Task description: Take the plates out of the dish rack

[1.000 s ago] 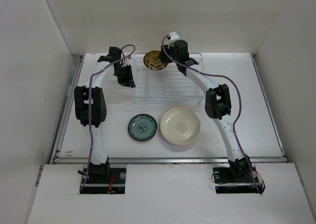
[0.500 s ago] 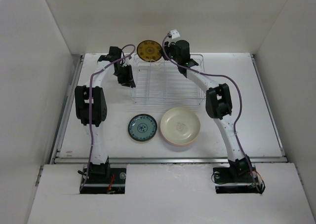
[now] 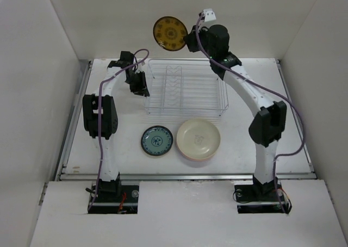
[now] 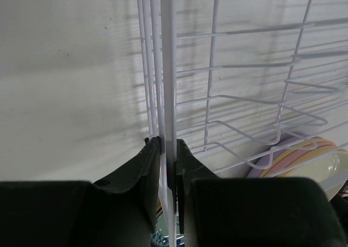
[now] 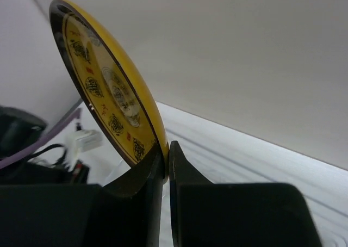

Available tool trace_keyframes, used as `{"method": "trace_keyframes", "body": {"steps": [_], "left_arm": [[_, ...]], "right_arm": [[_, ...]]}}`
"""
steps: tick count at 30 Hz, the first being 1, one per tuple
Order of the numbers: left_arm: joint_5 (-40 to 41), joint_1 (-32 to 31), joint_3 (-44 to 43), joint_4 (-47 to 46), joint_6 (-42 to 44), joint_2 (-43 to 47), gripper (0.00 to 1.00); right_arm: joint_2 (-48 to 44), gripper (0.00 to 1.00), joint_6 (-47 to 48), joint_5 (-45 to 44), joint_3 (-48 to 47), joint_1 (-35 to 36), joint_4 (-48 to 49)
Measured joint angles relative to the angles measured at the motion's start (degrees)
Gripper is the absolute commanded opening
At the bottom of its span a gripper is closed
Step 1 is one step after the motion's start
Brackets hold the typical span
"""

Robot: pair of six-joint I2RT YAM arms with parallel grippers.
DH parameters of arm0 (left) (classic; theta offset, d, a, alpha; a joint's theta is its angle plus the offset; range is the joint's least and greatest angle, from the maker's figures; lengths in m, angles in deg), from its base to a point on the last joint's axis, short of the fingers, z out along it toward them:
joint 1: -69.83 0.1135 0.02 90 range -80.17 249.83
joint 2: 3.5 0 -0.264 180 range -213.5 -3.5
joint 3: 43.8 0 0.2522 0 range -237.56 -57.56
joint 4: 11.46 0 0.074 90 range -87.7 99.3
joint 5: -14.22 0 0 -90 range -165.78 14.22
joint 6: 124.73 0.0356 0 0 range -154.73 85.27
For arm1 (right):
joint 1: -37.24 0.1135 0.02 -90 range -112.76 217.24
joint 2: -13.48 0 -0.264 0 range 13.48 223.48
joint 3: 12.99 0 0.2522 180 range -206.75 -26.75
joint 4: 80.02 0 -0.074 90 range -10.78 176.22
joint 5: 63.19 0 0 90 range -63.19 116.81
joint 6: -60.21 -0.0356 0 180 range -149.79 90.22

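Note:
The mustard-yellow plate (image 3: 171,34) is hanging clear of the dish rack, so my right gripper should go to the blue-green plate's open top (image 3: 157,141) next and let go once the plates stack.
The mustard-yellow plate (image 3: 169,34) with dark pattern hangs on edge in the air, high above the far end of the silver wire dish rack (image 3: 185,112). My right gripper (image 3: 188,39) is shut on its rim; in the right wrist view the plate (image 5: 109,84) is pinched between the jaws of this gripper (image 5: 166,152). No plates show in the rack. My left gripper (image 3: 144,90) is shut on the rack's left wall; the left wrist view shows this gripper (image 4: 168,149) clamping the wall's wire (image 4: 168,67).
A stack of larger plates with a cream one on top (image 3: 198,139) sits in front of the rack, and it also shows in the left wrist view (image 4: 304,154). A small blue-green patterned plate (image 3: 157,140) lies to the left of the stack. White walls enclose the table.
My right arm has lifted the mustard-yellow plate out of the rack's far end and up into the air. The left arm has not moved.

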Motion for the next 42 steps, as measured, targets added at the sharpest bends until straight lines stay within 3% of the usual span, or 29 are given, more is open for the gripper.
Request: {"method": "trace_keyframes", "body": {"steps": [8,15,19,27,29,30,31,34,36,42], "left_arm": [[-0.02,0.00,-3.17,2.86,-0.44,-1.68,0.00],[0.00,0.00,-3.54,3.26,-0.79,-1.90,0.00],[-0.02,0.04,-3.54,3.28,-0.79,-1.90,0.00],[0.04,0.09,-3.52,3.28,-0.70,-1.84,0.00],[0.07,0.07,-3.52,3.28,-0.63,-1.77,0.02],[0.11,0.07,-3.52,3.28,-0.61,-1.77,0.04],[0.15,0.07,-3.52,3.28,-0.57,-1.73,0.14],[-0.17,0.15,-3.37,3.23,-1.22,-1.73,0.26],[-0.66,0.35,-3.28,3.82,-1.79,-1.73,0.34],[-1.42,0.46,-3.30,4.46,-2.36,-1.73,0.40]], "right_arm": [[-17.86,0.00,0.63,9.73,17.57,3.56,-16.55],[-18.18,0.00,3.37,16.50,33.75,14.05,-31.28],[-15.04,0.00,4.04,17.35,33.07,18.56,-34.51],[-4.44,0.00,4.35,15.69,24.15,19.50,-35.91],[-3.02,0.09,4.39,14.86,23.78,19.50,-36.54],[-2.36,0.35,4.59,14.62,23.43,19.50,-37.13],[-1.77,0.46,4.92,14.60,23.06,19.50,-37.86],[-1.27,0.69,5.31,14.01,22.56,19.61,-38.77],[-1.27,0.73,5.73,13.77,22.32,19.69,-39.21],[-3.34,0.77,6.03,10.36,21.59,20.11,-39.54]]}}
